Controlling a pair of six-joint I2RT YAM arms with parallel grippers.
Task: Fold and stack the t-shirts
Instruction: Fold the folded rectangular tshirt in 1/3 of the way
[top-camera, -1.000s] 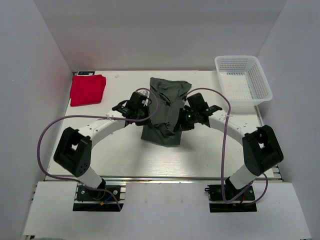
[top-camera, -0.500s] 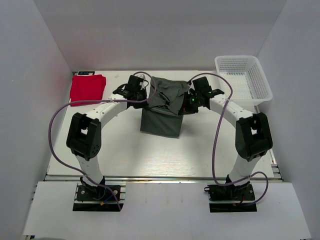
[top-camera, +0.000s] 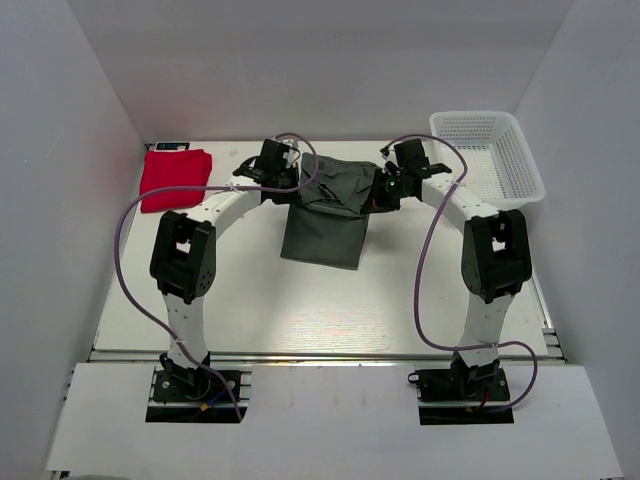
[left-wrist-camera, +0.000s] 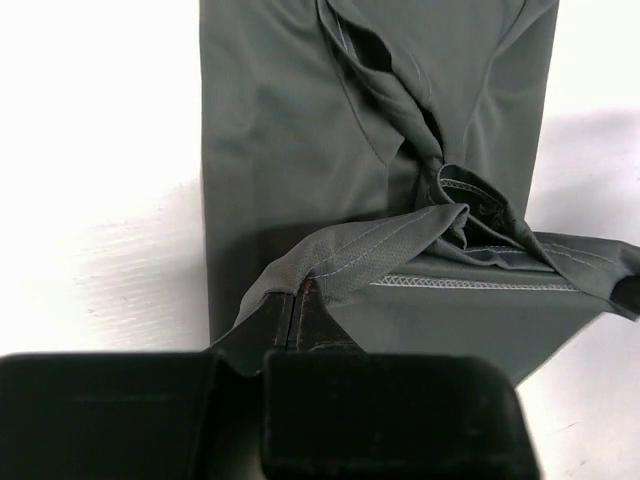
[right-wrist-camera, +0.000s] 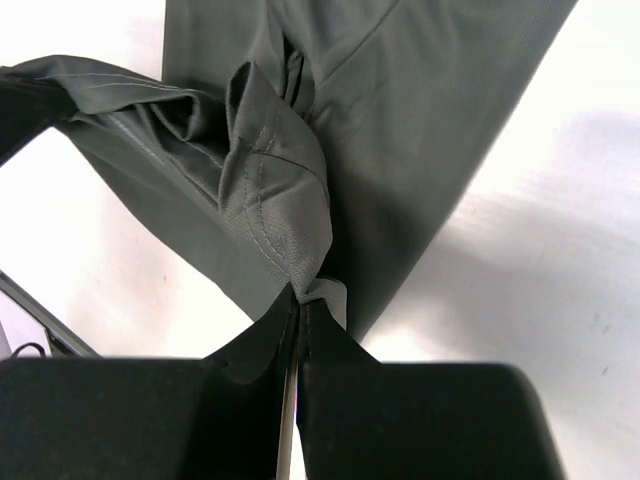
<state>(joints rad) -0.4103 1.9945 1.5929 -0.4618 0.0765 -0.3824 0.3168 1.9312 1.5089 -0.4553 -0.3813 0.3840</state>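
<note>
The hemmed edge (top-camera: 333, 207) is stretched across the full width of the grey-green t-shirt. My right gripper keeps lowering its end onto the shirt (top-camera: 353, 218) and lets go there.
The dark grey-green t-shirt (top-camera: 325, 225) lies partly folded at the far middle of the table, its near part flat, its folded-over edge lifted across the middle. My left gripper (top-camera: 300, 185) is shut on the shirt's hemmed edge (left-wrist-camera: 350, 255) at the far left. My right gripper (top-camera: 378, 190) is shut on the bunched far right edge (right-wrist-camera: 285, 215); only grey-green cloth shows at the fingertips. The cloth stretches between both grippers. The bright red t-shirt (top-camera: 175, 178) lies folded at the far left corner, apart from both grippers.
A white mesh basket (top-camera: 488, 160) stands at the far right corner. A small dark object (top-camera: 168, 147) lies behind the red shirt. Side walls close in the table left and right.
Both grippers have carried the grey-green shirt's edge away from me, toward the back of the table, folding it over itself. Both arms are now stretched far out. The red shirt has not moved.
</note>
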